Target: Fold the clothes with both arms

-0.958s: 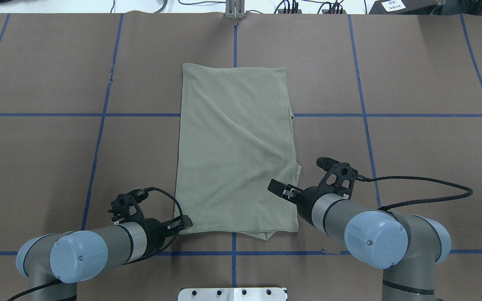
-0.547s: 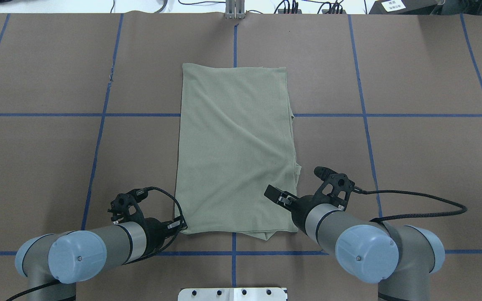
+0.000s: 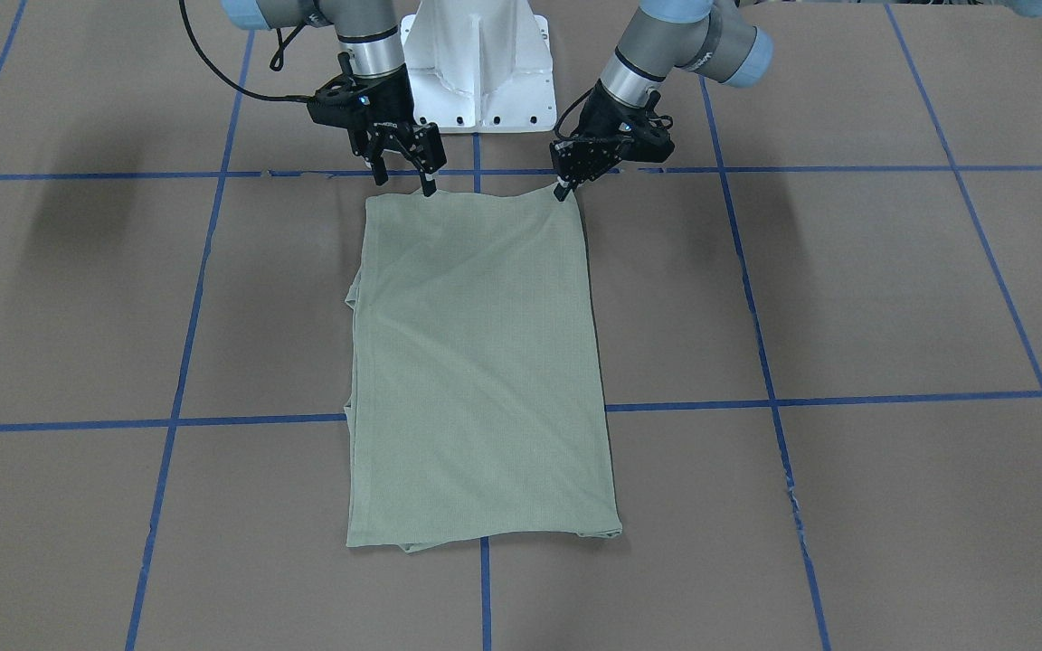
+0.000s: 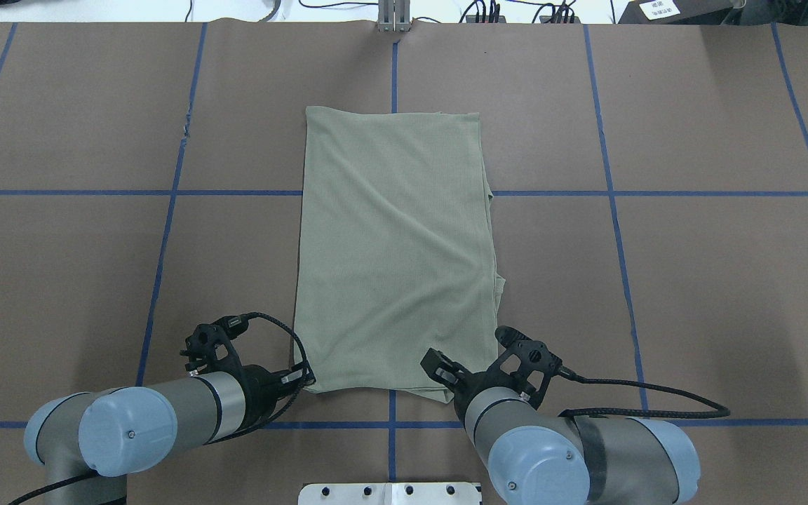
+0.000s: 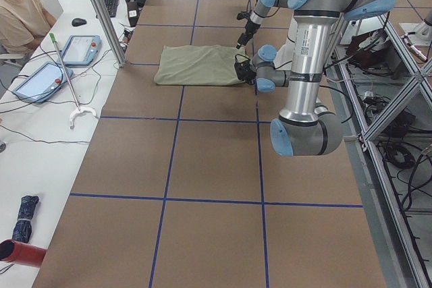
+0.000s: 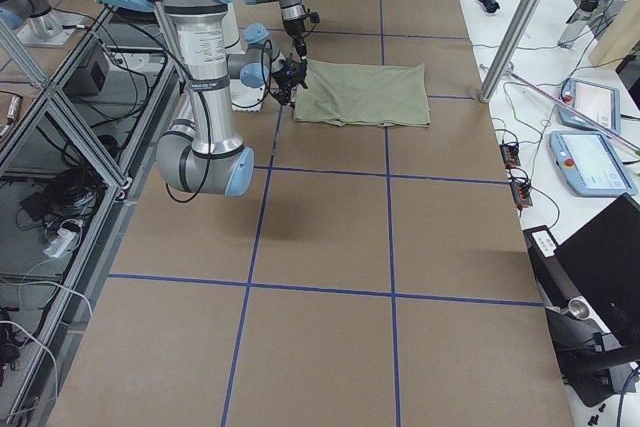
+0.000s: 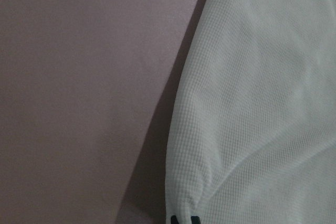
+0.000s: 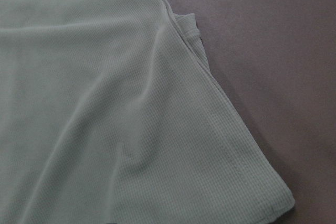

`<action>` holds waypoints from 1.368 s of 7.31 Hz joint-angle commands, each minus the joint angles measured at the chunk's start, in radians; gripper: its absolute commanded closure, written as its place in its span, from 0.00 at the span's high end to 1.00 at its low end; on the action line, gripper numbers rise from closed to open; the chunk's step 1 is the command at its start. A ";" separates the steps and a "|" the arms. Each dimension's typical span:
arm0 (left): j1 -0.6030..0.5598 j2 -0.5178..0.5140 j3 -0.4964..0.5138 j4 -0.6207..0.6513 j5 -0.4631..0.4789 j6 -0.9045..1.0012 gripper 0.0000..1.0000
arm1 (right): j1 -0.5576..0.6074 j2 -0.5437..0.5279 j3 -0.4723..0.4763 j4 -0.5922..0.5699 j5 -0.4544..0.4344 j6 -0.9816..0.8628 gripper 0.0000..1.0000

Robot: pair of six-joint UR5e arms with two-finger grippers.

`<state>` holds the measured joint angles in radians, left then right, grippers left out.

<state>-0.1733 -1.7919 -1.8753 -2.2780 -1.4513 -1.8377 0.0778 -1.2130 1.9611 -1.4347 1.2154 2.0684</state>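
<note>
The shirt's free near corner (image 3: 378, 206) is below my right gripper's open fingers, so my right gripper should carry on going down and close once both fingers touch the cloth (image 3: 405, 208).
The clothes are one sage-green shirt (image 4: 393, 245) folded into a long rectangle, lying flat on the brown table (image 4: 691, 280). At its near left corner my left gripper (image 4: 309, 379) is shut on the cloth; in the left wrist view the fingertips (image 7: 184, 219) pinch the hem. In the front-facing view this gripper (image 3: 563, 188) sits at the shirt's (image 3: 476, 362) top right corner. My right gripper (image 4: 439, 366) stands open over the near right corner, and from the front (image 3: 403, 176) one finger touches the edge. The right wrist view shows only the shirt (image 8: 105, 103) and table.
Blue tape lines (image 4: 614, 203) divide the table into squares. The white pedestal base (image 3: 476, 63) stands just behind the shirt's near edge. A person (image 5: 17, 5) sits at a side table with tablets (image 5: 81, 48), beyond a metal post (image 5: 101, 11).
My right arm has drawn back towards the base and shifted left, bringing its gripper from beside the shirt's right edge to the near right corner. The left gripper has barely moved.
</note>
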 commanded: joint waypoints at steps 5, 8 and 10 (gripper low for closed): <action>0.000 0.002 -0.010 0.000 0.000 0.000 0.00 | 0.013 0.007 -0.057 -0.010 -0.016 -0.011 0.95; 0.000 0.003 -0.016 0.000 0.002 0.000 0.00 | 0.013 0.030 -0.080 -0.012 -0.016 -0.007 0.95; 0.000 0.005 -0.018 0.000 0.002 0.000 0.00 | 0.013 0.038 -0.094 -0.009 -0.017 0.002 0.92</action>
<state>-0.1733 -1.7877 -1.8912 -2.2786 -1.4498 -1.8377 0.0906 -1.1812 1.8757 -1.4459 1.1986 2.0648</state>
